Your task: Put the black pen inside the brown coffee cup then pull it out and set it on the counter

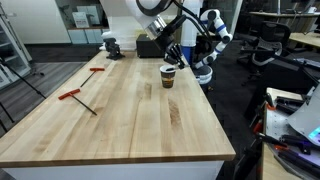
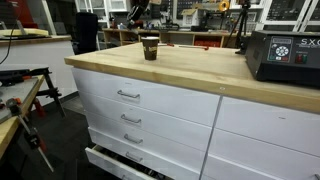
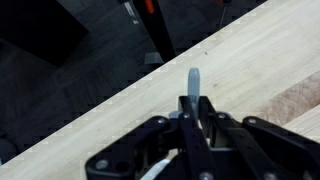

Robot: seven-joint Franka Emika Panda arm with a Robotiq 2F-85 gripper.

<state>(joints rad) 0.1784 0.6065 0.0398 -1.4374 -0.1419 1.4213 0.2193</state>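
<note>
My gripper has the black pen (image 3: 193,84) hanging over the opening of the brown coffee cup (image 1: 167,68). It should keep lowering the pen and let go once the pen is inside.
The brown coffee cup (image 1: 168,76) stands upright near the far edge of the counter (image 1: 130,120); it also shows in an exterior view (image 2: 150,47). My gripper (image 1: 174,55) hangs just above and slightly behind the cup. In the wrist view the jaws (image 3: 193,112) are shut on the black pen (image 3: 193,82), whose silvery end sticks out past the fingertips over the counter top (image 3: 250,60). Only a bit of the cup's white rim shows at the bottom of the wrist view, partly hidden by the gripper. In the first exterior view the pen's dark end is over the cup's mouth.
Two red-handled thin tools (image 1: 76,96) (image 1: 97,70) lie on one side of the counter. A black box (image 2: 285,55) sits at one end, and a small dark vise (image 1: 111,45) at a far corner. Drawers (image 2: 140,110) are below the counter.
</note>
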